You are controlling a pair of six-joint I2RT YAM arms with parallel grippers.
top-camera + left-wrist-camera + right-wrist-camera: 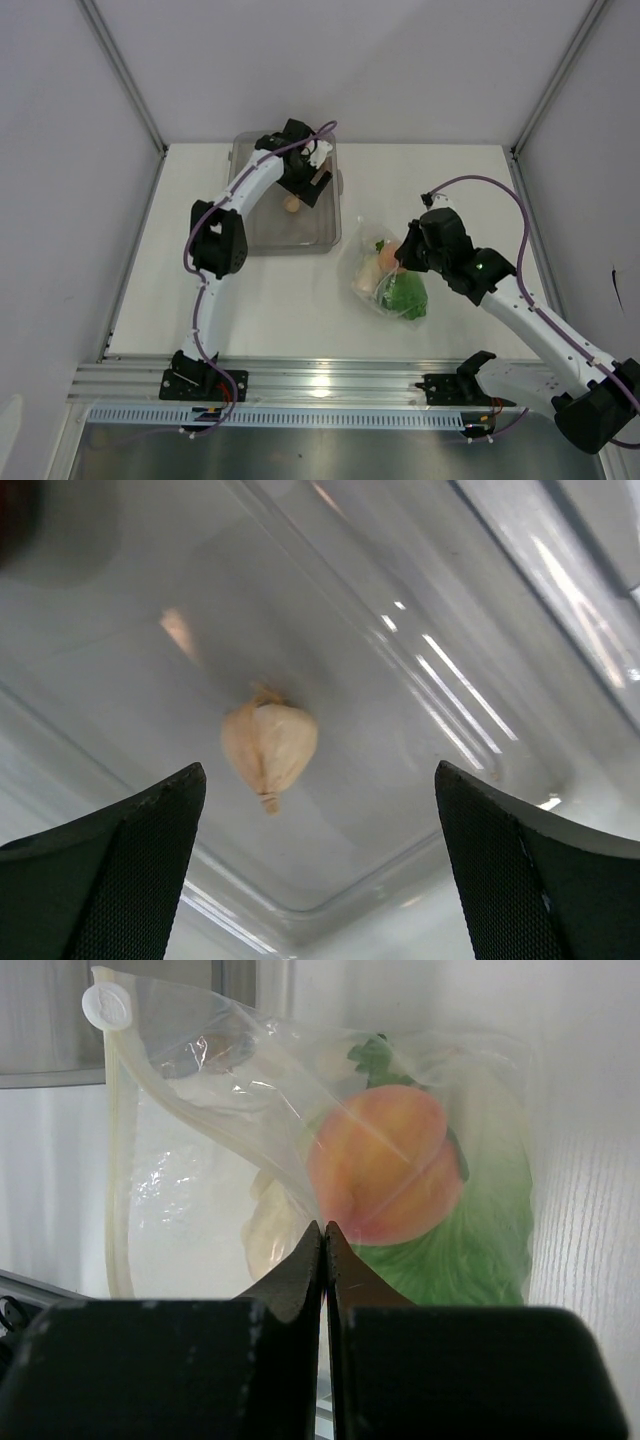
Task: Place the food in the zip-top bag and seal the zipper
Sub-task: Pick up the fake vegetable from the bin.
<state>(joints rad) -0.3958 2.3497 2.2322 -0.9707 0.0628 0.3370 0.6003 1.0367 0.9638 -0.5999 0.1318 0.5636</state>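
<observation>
I keep lowering my left gripper until the fingers are on both sides of the lump, because the beige lump is clear of the tray's sides and fits within my left gripper's open span.
A small beige lump lies in the grey translucent tray. My left gripper hovers over it, open and empty; in the left wrist view the lump sits just left of centre beyond the gripper. The clear zip-top bag lies right of the tray and holds a peach-coloured fruit, green lettuce and a pale piece. My right gripper is shut, pinching the bag's film at its near side. The zipper strip runs down the bag's left edge.
A dark red shape shows at the tray's far corner in the left wrist view. The tray's wall curves just under the left fingers. White walls enclose the table on three sides; a metal rail runs along the near edge.
</observation>
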